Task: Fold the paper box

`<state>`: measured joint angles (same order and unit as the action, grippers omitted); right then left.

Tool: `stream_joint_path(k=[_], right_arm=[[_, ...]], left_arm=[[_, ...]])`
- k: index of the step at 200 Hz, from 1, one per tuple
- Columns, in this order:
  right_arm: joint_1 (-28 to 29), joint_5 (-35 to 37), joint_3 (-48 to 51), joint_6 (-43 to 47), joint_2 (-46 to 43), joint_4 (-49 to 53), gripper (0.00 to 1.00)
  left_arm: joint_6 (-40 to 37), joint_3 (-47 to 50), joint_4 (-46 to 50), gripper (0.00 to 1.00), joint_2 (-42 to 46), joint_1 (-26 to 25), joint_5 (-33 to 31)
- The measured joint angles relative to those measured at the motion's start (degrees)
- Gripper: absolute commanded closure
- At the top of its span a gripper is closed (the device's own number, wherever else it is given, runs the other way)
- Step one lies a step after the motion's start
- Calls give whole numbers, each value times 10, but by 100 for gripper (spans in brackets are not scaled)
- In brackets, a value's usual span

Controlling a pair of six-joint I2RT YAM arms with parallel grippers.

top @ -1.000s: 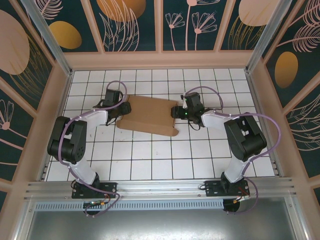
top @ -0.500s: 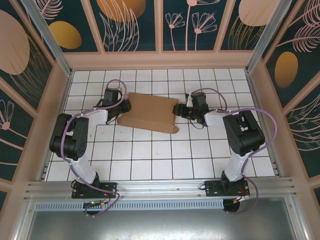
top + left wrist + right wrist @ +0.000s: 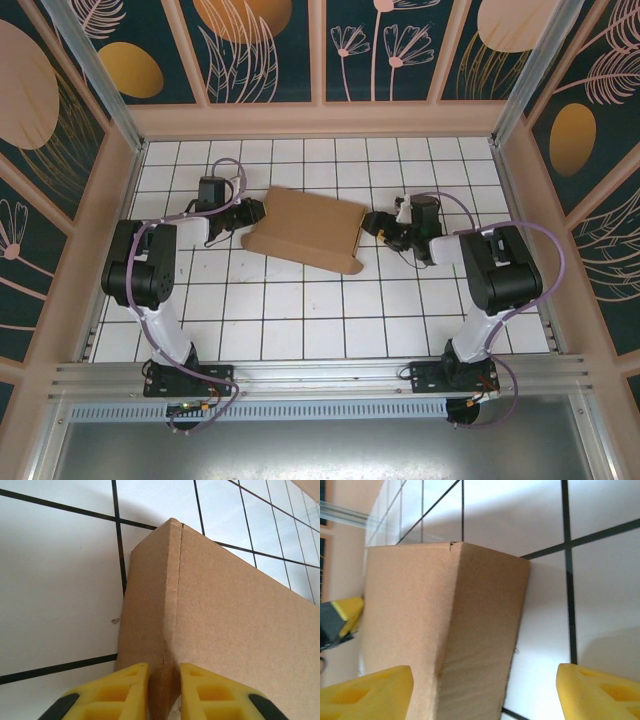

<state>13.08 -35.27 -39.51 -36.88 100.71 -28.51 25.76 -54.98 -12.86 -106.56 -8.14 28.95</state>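
The paper box's front flap [image 3: 300, 255] is sticking out. Next, my right gripper clamps the box's end [image 3: 481, 640] beside it first, before my left gripper goes to the front flap.
The paper box [image 3: 305, 230] is a shallow brown cardboard shape lying slightly askew on the white tiled floor. My left gripper [image 3: 250, 215] is at its left end. In the left wrist view the yellow fingers [image 3: 122, 690] pinch a folded corner wall of the paper box [image 3: 225, 610], so the left gripper [image 3: 164, 692] is shut on it. My right gripper [image 3: 372, 226] sits at the right end. In the right wrist view the right gripper [image 3: 485, 685] is wide open, with the end wall of the paper box [image 3: 445, 615] reaching in between its fingers, near the left one.
The white tiled floor [image 3: 300, 310] with black grid lines spreads out in front of the box. Low beige walls [image 3: 320, 120] frame the cell on three sides. A metal rail [image 3: 320, 375] runs along the near edge by the arm bases.
The box has slid a little right and turned. The right gripper has drawn back to the right, its wrist swinging out. The left wrist has shifted left, still holding the corner.
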Motion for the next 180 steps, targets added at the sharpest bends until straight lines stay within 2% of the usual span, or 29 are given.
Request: stream_joint_path(k=[41, 152, 180], right_arm=[[0, -67, 10, -29, 19, -56, 22], [5, -69, 0, -10, 14, -21, 21], [26, -84, -25, -12, 41, -26, 26]], left_arm=[[-6, -23, -4, 97, -27, 9, 42], [-9, -30, -7, 99, -42, 32, 86], [-9, -30, -7, 98, -42, 33, 88]])
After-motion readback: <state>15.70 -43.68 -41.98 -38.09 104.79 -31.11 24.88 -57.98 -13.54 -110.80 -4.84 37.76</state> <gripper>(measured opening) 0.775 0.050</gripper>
